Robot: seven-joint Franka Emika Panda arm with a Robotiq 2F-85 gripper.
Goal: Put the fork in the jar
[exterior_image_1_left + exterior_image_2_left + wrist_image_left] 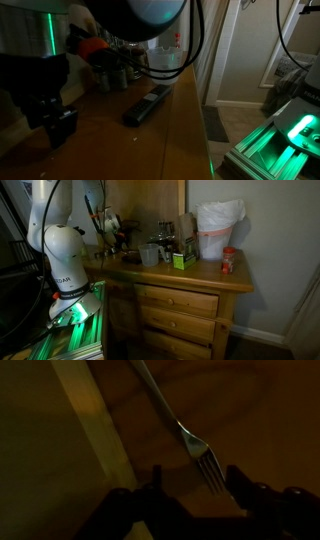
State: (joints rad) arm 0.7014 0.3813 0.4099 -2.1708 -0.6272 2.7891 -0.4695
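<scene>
The fork's teeth (210,468) lie slanted across my gripper's opening. So I should turn my gripper in line with the fork's handle (156,392) before closing it and lifting the fork.
In the wrist view a metal fork (188,438) lies on the wooden dresser top, handle toward the top of the picture, tines pointing down. My gripper (195,480) is open, one finger on each side of the tines, not touching them. In an exterior view the gripper (112,227) hangs over the back left of the dresser, with a clear plastic jug (150,253) to its right. The fork is too small and dark to make out in both exterior views.
A white bag-lined bin (218,230), a red-lidded jar (228,262) and a green box (181,259) stand on the dresser (200,280). A black remote-like object (147,105) lies mid-surface. Small bottles (112,76) cluster at the back. A light wall panel (45,450) borders the wood.
</scene>
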